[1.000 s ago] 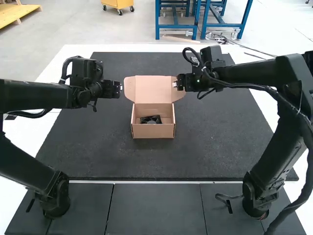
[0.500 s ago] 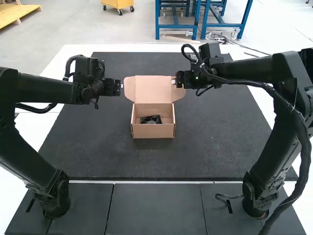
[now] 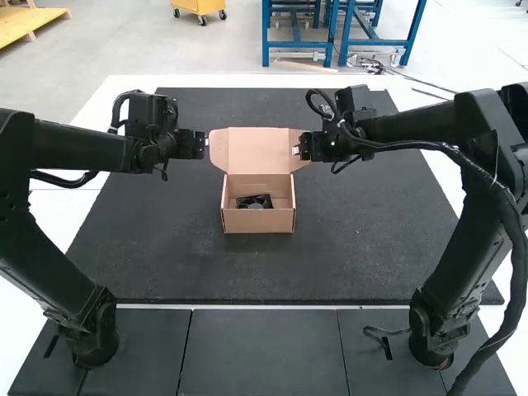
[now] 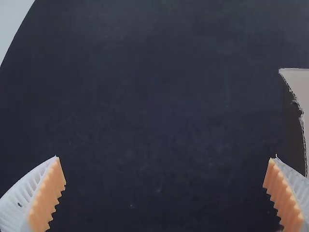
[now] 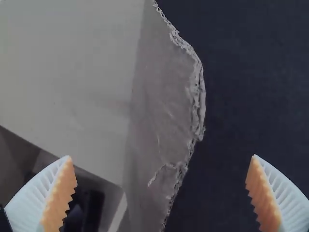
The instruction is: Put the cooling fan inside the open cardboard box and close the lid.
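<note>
A straight crease (image 5: 133, 89) connects the side flap (image 5: 163, 106) to the lid. The side flap will fold in there before I swing the lid closed toward my base.
The open cardboard box (image 3: 257, 203) stands mid-mat with its lid (image 3: 257, 150) raised at the back. The black cooling fan (image 3: 254, 200) lies inside it. My left gripper (image 3: 199, 146) hovers just left of the lid's left flap, open; in the left wrist view its orange pads (image 4: 47, 193) are wide apart over bare mat, the flap's edge (image 4: 295, 92) at the side. My right gripper (image 3: 300, 147) sits at the lid's right flap, open. In the right wrist view the flap (image 5: 169, 121) lies between its spread fingers (image 5: 59, 193), with the fan (image 5: 84, 212) dark below.
A black mat (image 3: 148, 239) covers the table, with white table surface (image 3: 37, 198) at its left. Open mat lies in front of the box and on both sides. The arms' bases (image 3: 91, 330) stand at the near edge.
The left gripper has drifted right, closer to the lid's left flap. The right gripper has dipped slightly at the right flap. The box and fan have not moved.
</note>
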`<state>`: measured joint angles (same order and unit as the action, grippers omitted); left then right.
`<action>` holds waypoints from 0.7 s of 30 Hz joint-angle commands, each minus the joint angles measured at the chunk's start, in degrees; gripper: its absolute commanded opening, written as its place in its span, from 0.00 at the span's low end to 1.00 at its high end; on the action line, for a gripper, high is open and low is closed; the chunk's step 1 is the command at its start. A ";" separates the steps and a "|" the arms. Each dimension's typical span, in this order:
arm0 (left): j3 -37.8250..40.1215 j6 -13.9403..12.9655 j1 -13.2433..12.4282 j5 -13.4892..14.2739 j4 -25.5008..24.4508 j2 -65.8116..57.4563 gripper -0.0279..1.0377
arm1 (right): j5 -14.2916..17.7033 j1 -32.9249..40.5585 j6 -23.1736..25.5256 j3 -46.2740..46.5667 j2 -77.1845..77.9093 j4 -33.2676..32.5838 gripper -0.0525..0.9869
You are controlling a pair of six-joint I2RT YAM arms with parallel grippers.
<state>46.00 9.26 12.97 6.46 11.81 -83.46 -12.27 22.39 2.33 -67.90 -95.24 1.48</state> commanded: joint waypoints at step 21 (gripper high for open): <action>1.99 -0.91 -0.14 0.31 0.05 -0.56 0.94 | -0.65 3.10 1.54 -0.57 1.90 4.50 0.39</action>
<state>46.00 8.82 12.99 6.46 11.77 -83.46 -12.27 24.93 3.46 -67.85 -95.22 5.37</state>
